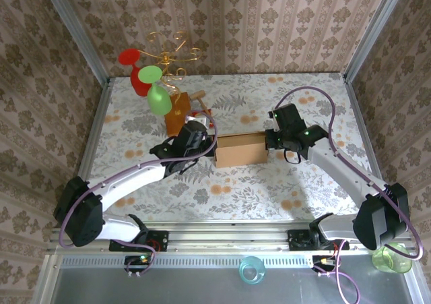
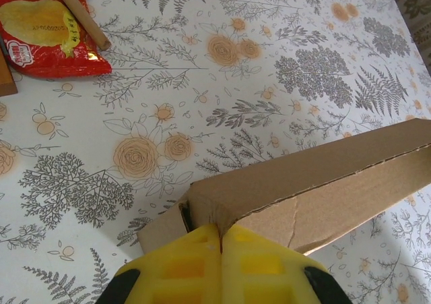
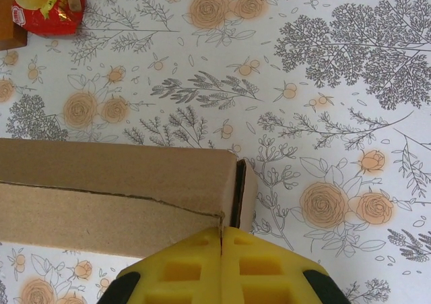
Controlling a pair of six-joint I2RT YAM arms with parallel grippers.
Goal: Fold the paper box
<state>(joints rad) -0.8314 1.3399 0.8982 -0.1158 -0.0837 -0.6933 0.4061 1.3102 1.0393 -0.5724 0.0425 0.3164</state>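
Observation:
The side flap is slightly open at the paper box's end, so next my right gripper lets go of the box's corner, swings around to that end and squeezes the flap shut.
The paper box, a brown cardboard shape, is held up above the floral tablecloth by both grippers, mid-table. My left gripper is at its left end and my right gripper at its right end. In the left wrist view the yellow fingers are shut, and the left gripper touches a dented corner of the paper box. In the right wrist view the right gripper is shut too, its tips against the end of the paper box, beside a side flap standing slightly ajar.
An orange-brown wooden block with a gold wire stand holds a red glass and a green glass behind the box at the left. A red snack packet lies near it. Wallpapered walls enclose the table.

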